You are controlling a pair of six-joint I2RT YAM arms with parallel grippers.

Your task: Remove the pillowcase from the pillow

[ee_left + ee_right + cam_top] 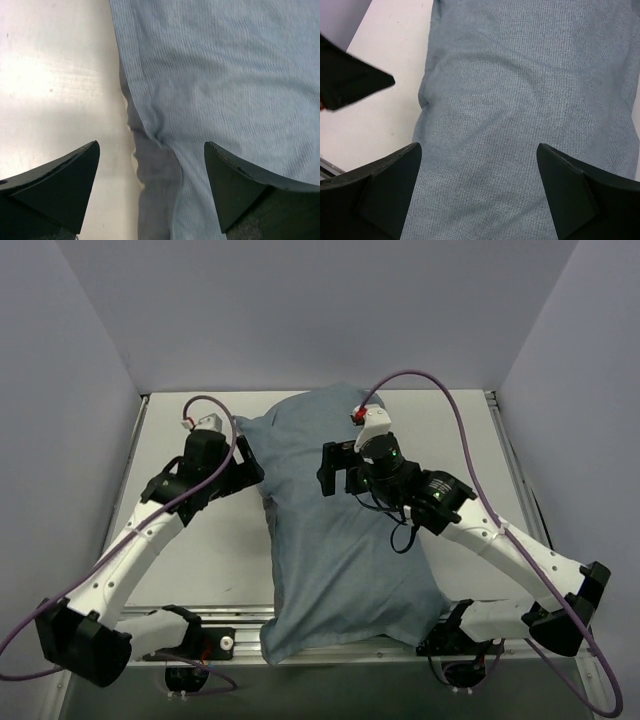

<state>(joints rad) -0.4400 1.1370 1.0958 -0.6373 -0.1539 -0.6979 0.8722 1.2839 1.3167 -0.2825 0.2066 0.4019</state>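
I should turn the pillowcase crosswise before my left gripper pinches it and my right gripper pulls, because the pillowcase's near end [340,628] hangs over the table's front edge.
The pillowcase [345,530] lies plain blue-grey face up, full and long, from the back of the table to over its front edge. The pillow is hidden inside it. My left gripper [247,475] is open at the case's left edge; in the left wrist view the gripper [150,145] straddles the pillowcase's folded side seam [155,170], where a thin cream sliver shows. My right gripper [335,468] is open and empty just above the case's upper middle. In the right wrist view the right gripper [479,147] has only pillowcase cloth [520,100] between its fingers.
The white table [200,560] is bare to the left and right of the case. Pale walls enclose the table at the back and sides. A metal rail [240,640] runs along the front edge. Purple cables [470,440] loop over both arms. The left gripper's finger [350,82] shows in the right wrist view.
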